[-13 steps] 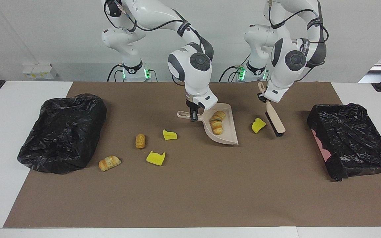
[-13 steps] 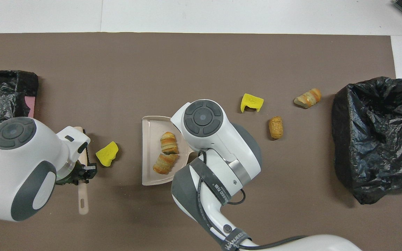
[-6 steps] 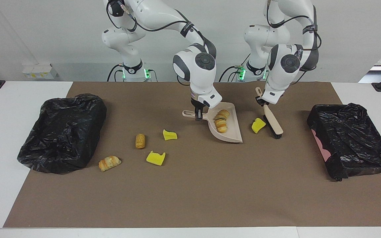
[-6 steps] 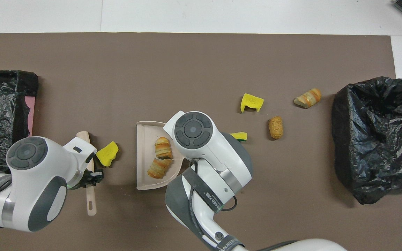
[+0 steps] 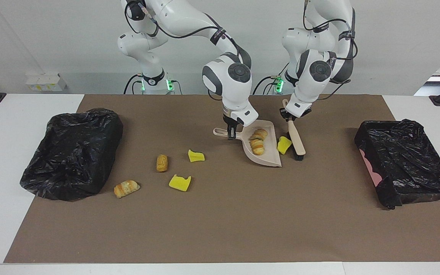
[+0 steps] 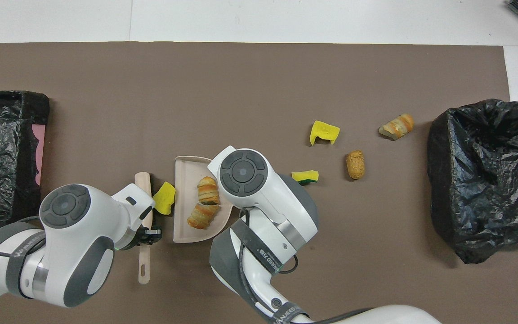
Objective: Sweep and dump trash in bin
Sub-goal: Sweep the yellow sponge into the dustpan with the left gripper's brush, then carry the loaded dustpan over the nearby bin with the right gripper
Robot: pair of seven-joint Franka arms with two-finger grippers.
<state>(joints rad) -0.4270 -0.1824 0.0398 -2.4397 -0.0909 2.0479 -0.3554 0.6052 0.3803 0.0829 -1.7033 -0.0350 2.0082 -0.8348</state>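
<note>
My left gripper has the yellow chunk (image 6: pixel 165 198) outside the dustpan's open edge to sweep inside, toward the rolls (image 6: pixel 207 197), before my right gripper lifts the dustpan.
My right gripper (image 5: pixel 230 133) is shut on the handle of the beige dustpan (image 5: pixel 267 157), which rests on the mat and holds two croissant-like rolls (image 5: pixel 258 141). My left gripper (image 5: pixel 289 116) is shut on the brush (image 5: pixel 295 141), whose head presses a yellow foam chunk (image 5: pixel 283 145) against the pan's open edge. In the overhead view the chunk (image 6: pixel 164 204) lies between the brush (image 6: pixel 143 189) and the dustpan (image 6: pixel 182 171). Loose trash toward the right arm's end: two yellow chunks (image 5: pixel 196 156) (image 5: pixel 180 182), a bread roll (image 5: pixel 162 162), a croissant roll (image 5: pixel 126 188). No pale beige lump shows.
A bin lined with a black bag (image 5: pixel 73 152) stands at the right arm's end of the brown mat. Another black-lined bin (image 5: pixel 407 160) stands at the left arm's end. White table borders the mat (image 5: pixel 220 221).
My left gripper has swept the brush and the yellow chunk along the mat up to the dustpan's mouth. My right gripper has shifted the dustpan a little toward the brush.
</note>
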